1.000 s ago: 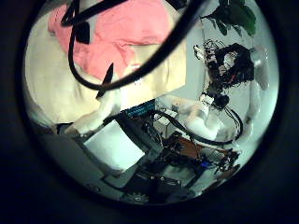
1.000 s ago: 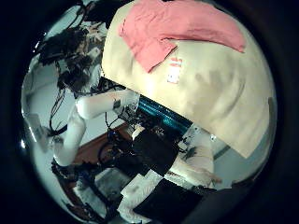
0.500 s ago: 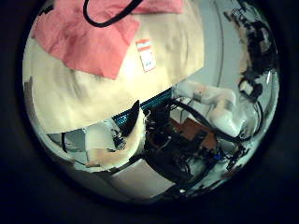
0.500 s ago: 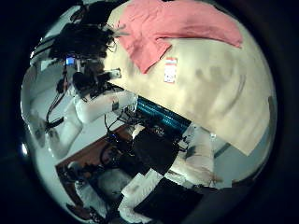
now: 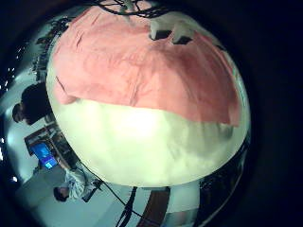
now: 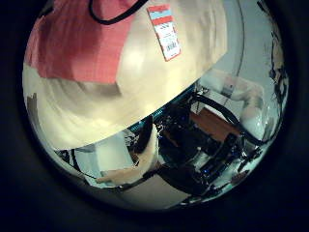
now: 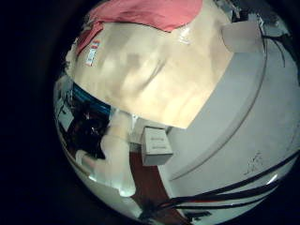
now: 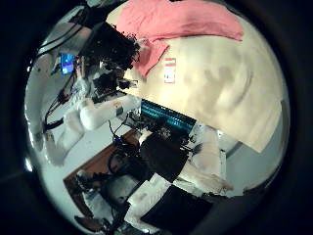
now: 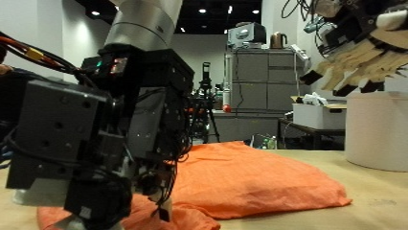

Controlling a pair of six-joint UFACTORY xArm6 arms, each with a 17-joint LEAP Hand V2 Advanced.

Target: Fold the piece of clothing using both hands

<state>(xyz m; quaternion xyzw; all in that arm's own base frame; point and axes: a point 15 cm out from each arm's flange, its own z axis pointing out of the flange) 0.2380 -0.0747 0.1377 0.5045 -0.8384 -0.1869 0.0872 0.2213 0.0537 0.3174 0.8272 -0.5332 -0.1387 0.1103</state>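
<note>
The salmon-orange garment (image 5: 194, 83) is spread thin and soft wrinkles (image 5: 118, 71) run across it, so it will flop limply over itself and bunch up when the robot carries its corner over.
A salmon-orange garment (image 9: 255, 177) lies spread on the tan table (image 9: 376, 196). My left hand (image 9: 108, 144) hangs low over the garment's near end, its fingers pointing straight down, open. The left little finger side palm view shows the garment (image 5: 142, 71) in its upper part, close below, with bare table beneath it in the picture. The left thumb side palm view shows the garment's edge (image 6: 82, 48). The right thumb side palm view shows the left hand (image 8: 117, 49) over a corner of the garment (image 8: 186, 20). My right hand (image 9: 364, 53) is high above the table's far side, fingers relaxed, holding nothing. The right little finger side palm view shows the garment (image 7: 150, 11) far off.
A white barcoded tag (image 6: 164, 31) lies on the table beside the garment; it also shows in the right thumb side palm view (image 8: 168, 70). A white cylinder (image 9: 376, 129) stands on the table under the right hand. A cardboard box (image 7: 155, 145) sits on the floor by the table.
The left hand has come lower and closer over the garment's corner, as seen from the right palm. The tag now looks larger from the left palm. The garment lies as before.
</note>
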